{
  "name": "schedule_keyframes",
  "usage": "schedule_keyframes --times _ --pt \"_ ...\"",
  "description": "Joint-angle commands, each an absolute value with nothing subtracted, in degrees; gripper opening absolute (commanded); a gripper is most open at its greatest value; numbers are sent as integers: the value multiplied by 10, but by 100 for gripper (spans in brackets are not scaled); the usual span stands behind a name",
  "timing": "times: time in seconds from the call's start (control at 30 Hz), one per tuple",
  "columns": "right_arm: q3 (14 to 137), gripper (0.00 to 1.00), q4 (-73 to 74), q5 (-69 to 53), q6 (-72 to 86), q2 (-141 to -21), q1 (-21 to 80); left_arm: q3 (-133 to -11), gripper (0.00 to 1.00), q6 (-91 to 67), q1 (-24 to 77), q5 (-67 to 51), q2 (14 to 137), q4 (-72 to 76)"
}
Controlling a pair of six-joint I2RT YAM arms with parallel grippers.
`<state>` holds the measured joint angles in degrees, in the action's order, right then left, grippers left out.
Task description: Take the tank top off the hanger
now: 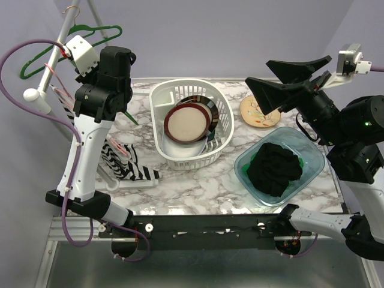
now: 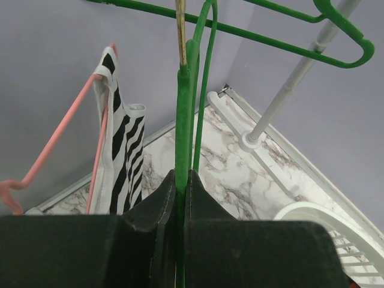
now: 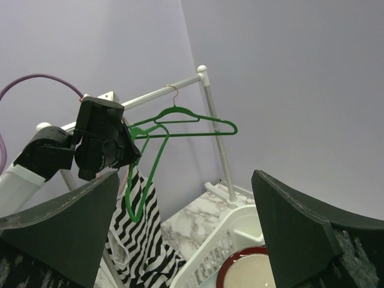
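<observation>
My left gripper should open and back away first, because it is shut on the green hanger [image 2: 183,123] and is in the tank top's way. My right gripper will then take the pink hanger's end [image 1: 125,153].
The black-and-white striped tank top [image 1: 123,157] hangs at the far left, its lower part bunched on the table. In the left wrist view its strap [image 2: 120,150] sits over a pink hanger [image 2: 54,141]. It also shows in the right wrist view [image 3: 141,240]. My left gripper [image 2: 182,180] is raised beside the rack [image 1: 120,99] and shut on a green hanger [image 2: 183,108], which hangs just behind the tank top [image 3: 147,162]. My right gripper [image 1: 287,79] is open and empty, held high over the table's right side [image 3: 186,228].
A second green hanger [image 3: 186,123] hangs on the white rack rail [image 1: 45,66]. A white basket [image 1: 222,108] with red-rimmed plates stands mid-table. A green tub [image 1: 312,150] holds black cloth at right. A wooden plate [image 1: 259,111] lies behind it.
</observation>
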<state>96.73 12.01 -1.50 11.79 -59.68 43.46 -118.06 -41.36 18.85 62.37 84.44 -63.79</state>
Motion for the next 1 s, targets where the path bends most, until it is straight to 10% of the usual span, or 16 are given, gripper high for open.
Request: schedule_keyframes --times 0.0,0.37,0.87,0.97 --pt "953 100 102 -4 105 -572 439 -1176 9 -439 183 633 842 -674" --pt "937 100 103 -4 103 -539 438 -1189 17 -461 171 622 858 -679" --pt "906 100 83 8 107 -510 438 -1105 97 -304 172 364 710 -508" --pt "890 100 77 3 116 -508 438 -1079 99 -274 172 281 667 -484"
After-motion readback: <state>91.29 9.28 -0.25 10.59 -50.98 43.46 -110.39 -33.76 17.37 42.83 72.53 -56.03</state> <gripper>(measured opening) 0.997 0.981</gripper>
